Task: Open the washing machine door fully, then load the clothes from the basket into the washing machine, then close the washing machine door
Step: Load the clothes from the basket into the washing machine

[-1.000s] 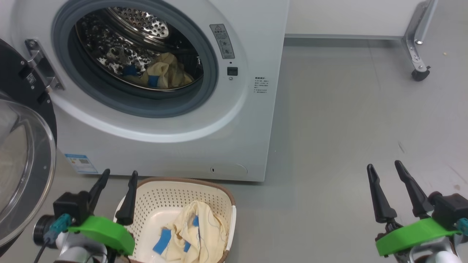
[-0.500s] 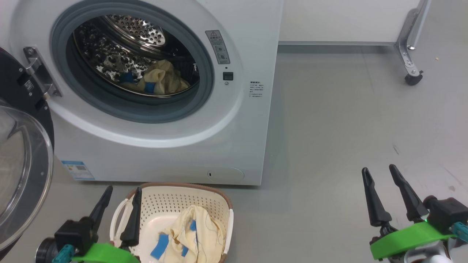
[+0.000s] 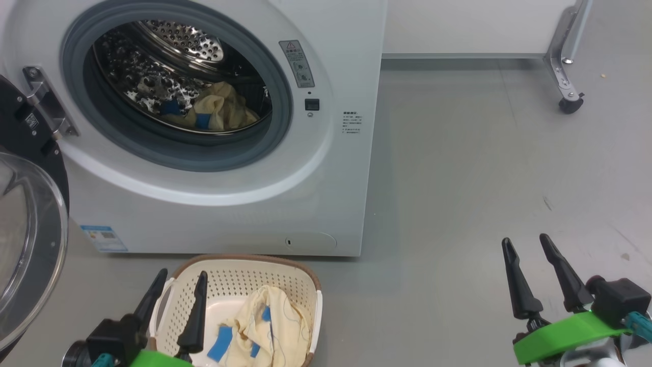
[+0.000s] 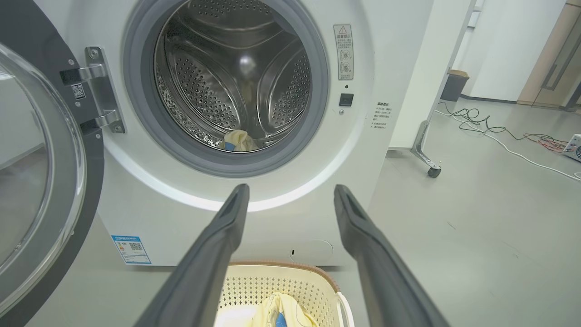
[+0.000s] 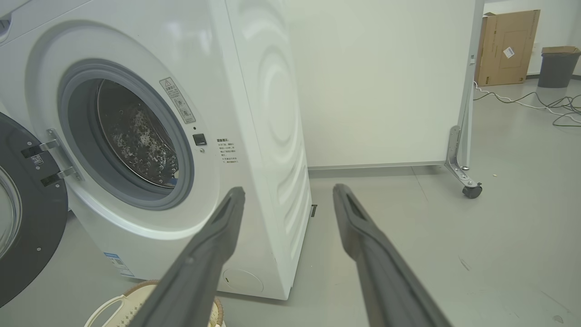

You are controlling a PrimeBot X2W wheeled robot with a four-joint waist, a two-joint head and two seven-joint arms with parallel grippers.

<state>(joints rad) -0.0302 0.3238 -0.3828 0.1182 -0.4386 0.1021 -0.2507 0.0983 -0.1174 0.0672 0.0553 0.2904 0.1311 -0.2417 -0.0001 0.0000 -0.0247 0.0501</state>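
The clothes' crumpled folds [image 3: 251, 323] lie heaped together, so I expect the clothes [image 3: 272, 331] to come up as a heap and leave the basket empty when the robot lifts them.
The washing machine [image 3: 336, 61] stands with its door [image 3: 25, 244] swung wide open at the left. One piece of cream clothes [image 3: 216, 109] with blue patches lies in the steel drum, also seen in the left wrist view [image 4: 238, 140]. The basket [image 3: 244, 262] sits on the floor before the machine, and in it lies another piece of the clothes [image 3: 275, 321]. My left gripper [image 3: 182, 275] is open over the basket's left side, holding nothing; its wrist view looks at the drum past its fingertips [image 4: 291, 187]. My right gripper [image 3: 524, 239] is open and empty over the floor, far right of the basket.
A white partition on a wheeled metal foot [image 3: 569, 104] stands right of the machine. Grey floor lies between machine and partition. Cables [image 4: 499, 136], a dark bin [image 5: 556, 66] and a cardboard box [image 5: 506, 47] lie farther back.
The head camera has shifted a little. My left gripper has drawn back and moved right, from beside the basket's left rim to over its left side. The right gripper has barely moved.
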